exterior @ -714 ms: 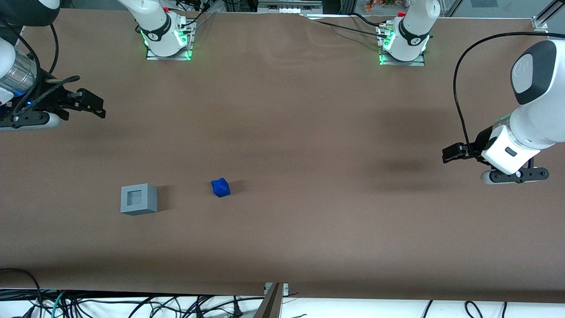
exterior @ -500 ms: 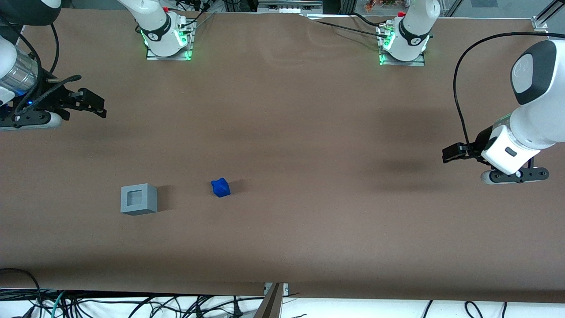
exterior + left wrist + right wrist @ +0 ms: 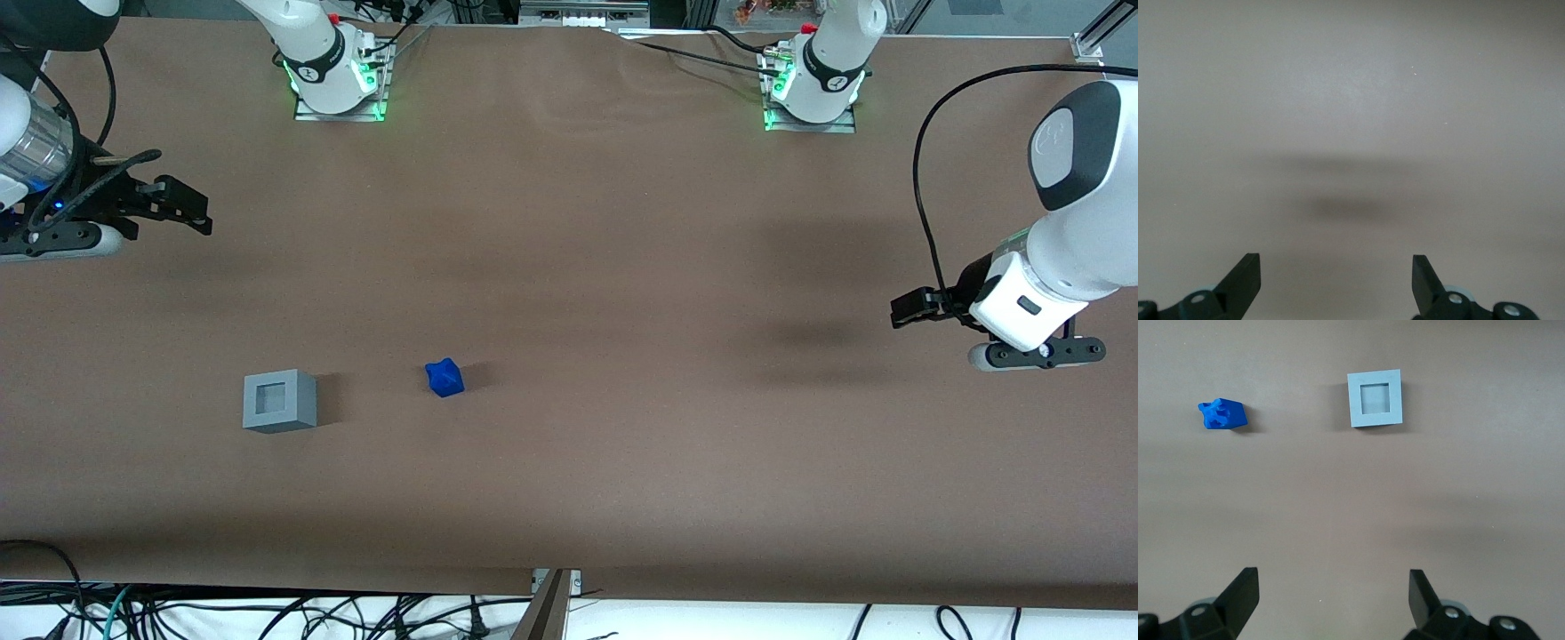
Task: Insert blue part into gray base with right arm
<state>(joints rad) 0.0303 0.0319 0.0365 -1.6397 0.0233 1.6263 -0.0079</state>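
The square hollow point(image 3: 270, 398) in the gray base looks shallow, so the blue part point(image 3: 444, 378) will stick up above the hollow's rim when I insert it.
The blue part point(image 3: 444, 378) lies on the brown table, beside the gray base point(image 3: 279, 401), which stands upright with its square recess facing up. Both also show in the right wrist view, the blue part point(image 3: 1222, 415) and the gray base point(image 3: 1375, 399). My right gripper point(image 3: 197, 213) hangs above the table at the working arm's end, farther from the front camera than both objects and well apart from them. In the right wrist view the gripper point(image 3: 1333, 593) is open and empty, with bare table between its fingertips.
Two arm bases with green lights point(image 3: 336, 84) point(image 3: 811, 93) stand at the table edge farthest from the front camera. Cables point(image 3: 267, 613) hang below the near edge.
The right gripper has shifted very slightly; the blue part and the gray base have not moved.
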